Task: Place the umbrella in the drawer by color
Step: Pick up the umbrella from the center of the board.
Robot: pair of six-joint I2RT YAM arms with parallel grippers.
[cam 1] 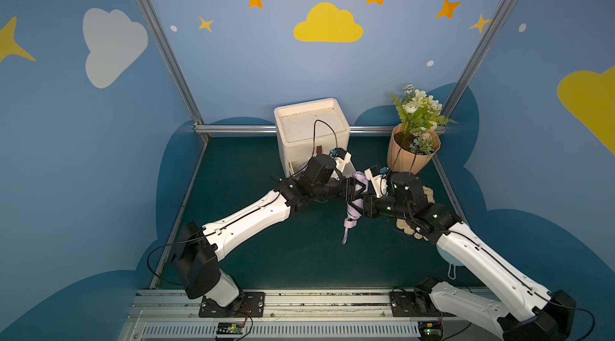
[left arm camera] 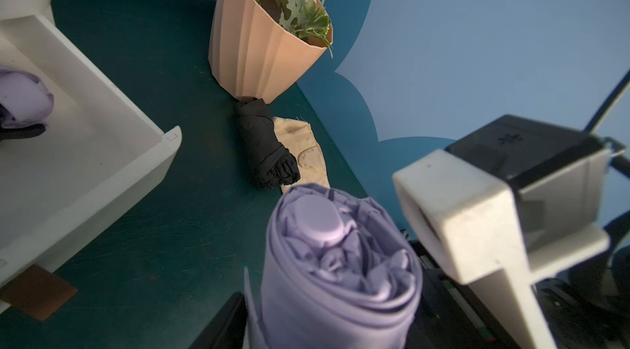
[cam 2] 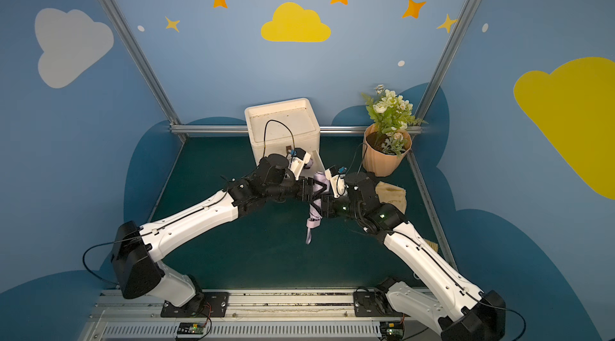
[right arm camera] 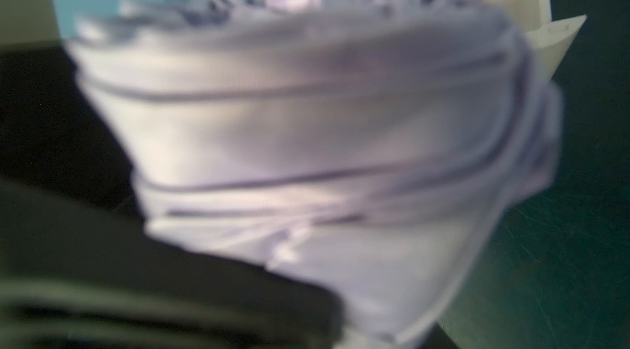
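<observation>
Both of my grippers are holding the lilac umbrella (cam 1: 353, 212) as it hangs upright. Next, my right gripper opens and moves away before my left gripper lays the umbrella flat in the lower drawer (left arm camera: 78, 135).
A folded lilac umbrella (cam 1: 353, 212) hangs above the middle of the green mat, its strap dangling. My left gripper (cam 1: 357, 189) is shut on its upper part from the left. My right gripper (cam 1: 362, 205) is shut on it just below, from the right. In the left wrist view the umbrella (left arm camera: 341, 262) fills the space between the black fingers (left arm camera: 221, 323). It blurs most of the right wrist view (right arm camera: 306, 125). The white drawer unit (cam 1: 311, 129) stands at the back with its lower drawer (left arm camera: 112, 146) pulled out. Another lilac umbrella (left arm camera: 24, 98) lies inside.
A black folded umbrella (left arm camera: 266, 149) lies on the mat against a peach vase of flowers (cam 1: 411, 153) at the back right. A beige cloth (cam 2: 392, 194) lies beside it, partly under my right arm. A pale blue mask (cam 1: 449, 264) lies near the right edge.
</observation>
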